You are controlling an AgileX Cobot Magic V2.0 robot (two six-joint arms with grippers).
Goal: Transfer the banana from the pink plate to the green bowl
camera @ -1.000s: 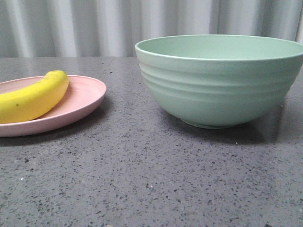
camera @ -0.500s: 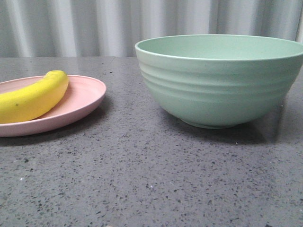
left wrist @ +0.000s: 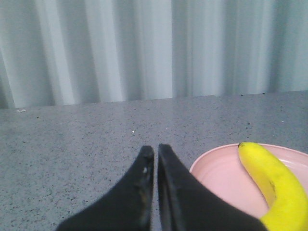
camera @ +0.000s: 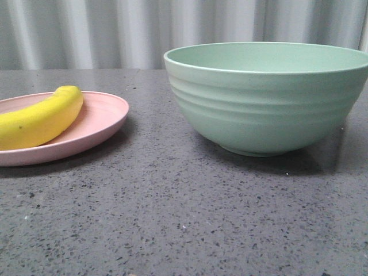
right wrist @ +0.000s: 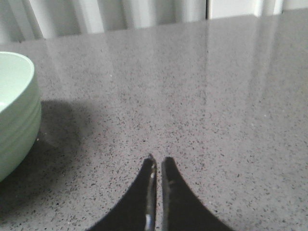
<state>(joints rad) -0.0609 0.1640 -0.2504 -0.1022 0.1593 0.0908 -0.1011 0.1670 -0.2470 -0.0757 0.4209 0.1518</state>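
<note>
The robot's left gripper should pick up the banana from the pink plate (camera: 45,119) while its right gripper waits, because the green bowl (camera: 264,103) stands between the right gripper and the banana.
The yellow banana (camera: 40,119) lies on the pink plate (camera: 100,123) at the left of the front view. The mint-green bowl (camera: 267,98) stands to its right, apart from the plate. Neither gripper shows in the front view. In the left wrist view my left gripper (left wrist: 156,150) is shut and empty, just beside the pink plate (left wrist: 216,173) that holds the banana (left wrist: 276,185). In the right wrist view my right gripper (right wrist: 158,161) is shut and empty over bare table, the green bowl (right wrist: 14,110) off to one side.
The table is a dark grey speckled stone top (camera: 172,218). A pale pleated curtain (camera: 115,31) hangs behind it.
</note>
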